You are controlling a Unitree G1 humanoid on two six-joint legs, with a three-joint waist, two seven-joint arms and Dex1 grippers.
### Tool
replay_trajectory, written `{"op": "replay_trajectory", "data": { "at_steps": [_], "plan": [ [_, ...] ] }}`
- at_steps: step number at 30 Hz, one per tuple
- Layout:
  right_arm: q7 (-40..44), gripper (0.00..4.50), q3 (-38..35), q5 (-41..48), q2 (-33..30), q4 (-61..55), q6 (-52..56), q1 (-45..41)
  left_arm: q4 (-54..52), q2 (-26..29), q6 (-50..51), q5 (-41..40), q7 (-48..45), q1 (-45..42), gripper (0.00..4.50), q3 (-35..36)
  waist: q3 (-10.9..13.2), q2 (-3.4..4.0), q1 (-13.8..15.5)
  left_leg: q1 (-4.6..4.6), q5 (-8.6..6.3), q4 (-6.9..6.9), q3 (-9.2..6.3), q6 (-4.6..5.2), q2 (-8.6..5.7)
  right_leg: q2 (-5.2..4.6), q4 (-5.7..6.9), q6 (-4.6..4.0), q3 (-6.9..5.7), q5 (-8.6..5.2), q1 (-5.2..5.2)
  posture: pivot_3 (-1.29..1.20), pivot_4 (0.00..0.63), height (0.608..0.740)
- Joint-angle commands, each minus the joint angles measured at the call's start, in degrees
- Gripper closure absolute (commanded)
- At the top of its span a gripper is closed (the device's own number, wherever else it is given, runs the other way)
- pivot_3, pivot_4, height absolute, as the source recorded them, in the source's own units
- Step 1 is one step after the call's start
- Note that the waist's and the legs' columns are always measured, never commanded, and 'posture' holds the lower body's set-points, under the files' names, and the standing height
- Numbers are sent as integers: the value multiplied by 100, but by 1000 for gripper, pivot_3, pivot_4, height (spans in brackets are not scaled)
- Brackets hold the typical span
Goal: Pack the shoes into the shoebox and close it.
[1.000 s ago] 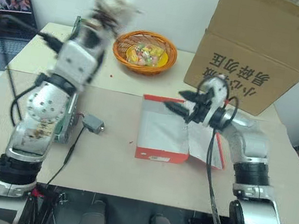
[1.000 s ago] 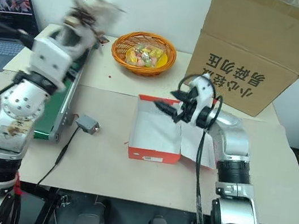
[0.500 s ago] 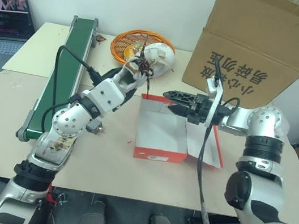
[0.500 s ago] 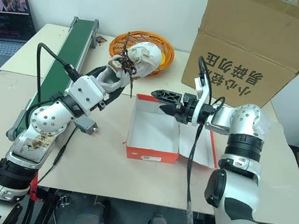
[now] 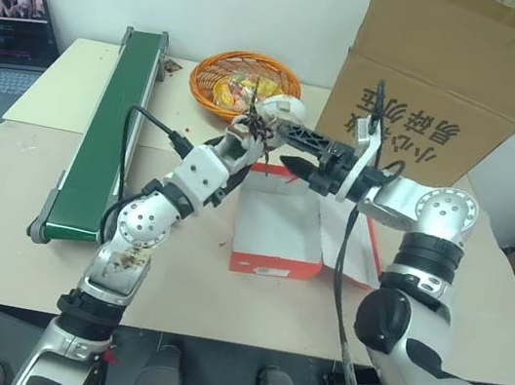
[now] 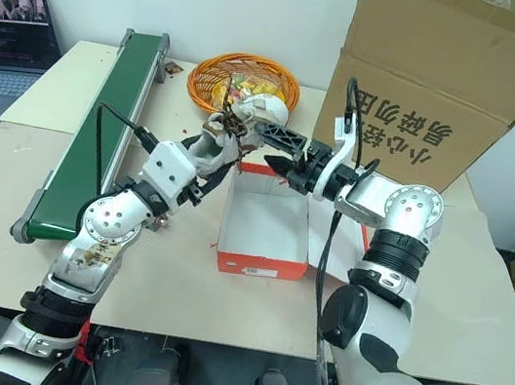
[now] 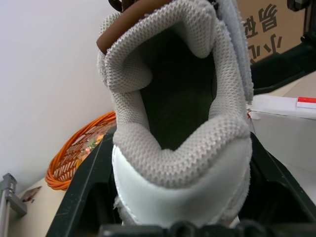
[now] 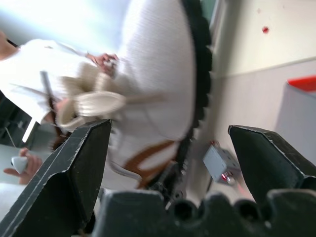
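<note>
I expect the empty shoebox (image 5: 277,225) to slide and turn when I push the white sneaker into it, because the shoebox stands unbraced with clear table in front (image 5: 263,307).
My left gripper (image 5: 245,137) is shut on the heel end of a white sneaker (image 5: 279,110) with dark laces. It holds the shoe in the air over the far edge of the shoebox (image 5: 270,266). In the left wrist view the shoe's heel opening (image 7: 177,98) sits between the black fingers (image 7: 91,187). The red-orange shoebox lies open, white inside, with its lid (image 5: 364,262) flat on the table to the right. My right gripper (image 5: 290,150) is open and points left at the shoe's side (image 8: 197,74). Whether it touches the sole I cannot tell.
An orange basket (image 5: 219,77) of small items stands behind the shoe. A green conveyor belt (image 5: 110,128) runs along the left, with a laptop (image 5: 9,23) beyond it. The big brown carton (image 5: 455,77) stands at the back right. A small grey device (image 8: 220,163) lies on the table.
My left arm has swung the shoe down and to the right, from high over the conveyor to the shoebox's far edge. The right gripper has rolled and moved left towards the shoe.
</note>
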Motion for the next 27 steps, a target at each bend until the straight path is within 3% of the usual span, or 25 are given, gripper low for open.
{"op": "replay_trajectory", "data": {
  "at_steps": [1, 12, 15, 24, 25, 27],
  "plan": [
    [-376, 0, -155, 399, 317, -591, -176, 38, -59, -165, 1, -71, 37, -241, 2171, -14, 0, 0, -3, 0, 0, 0, -1, 0, 0, 0, 0, 0, -2, 0, 0, 0, 150, 721],
    [-904, 0, 140, 589, 853, -1119, -506, 342, 34, -290, -118, 15, -34, -376, 2171, -125, 0, 1, -16, -1, 2, -1, -9, 3, 0, 0, 0, -1, -14, 0, 4, 0, 150, 721],
    [-952, 731, 170, 629, 837, -1083, -609, 354, 63, -295, -125, 8, -23, -400, 2181, -104, 0, 1, -17, -2, 2, -1, -11, 2, 0, 0, 0, -1, -16, 0, 4, 0, 150, 721],
    [-1040, 3614, 237, 848, 1010, -1121, -851, 351, 88, -319, -155, 0, 11, -421, 2181, -64, 0, 1, -17, -4, 2, -1, -12, 3, 0, 0, -2, -2, -19, 0, 4, 0, 150, 721],
    [-1062, 3862, 239, 874, 1049, -1146, -868, 347, 91, -322, -148, -2, 12, -424, 2181, -62, 0, 1, -17, -4, 1, -1, -13, 2, 0, 0, -1, -2, -20, 0, 4, 0, 150, 721],
    [-1104, 3862, 239, 930, 1099, -1169, -896, 342, 96, -325, -144, -4, 9, -427, 2181, -58, 0, 1, -17, -4, 1, -2, -14, 2, 1, 0, -2, -2, -21, -1, 4, 0, 150, 721]
  ]
}}
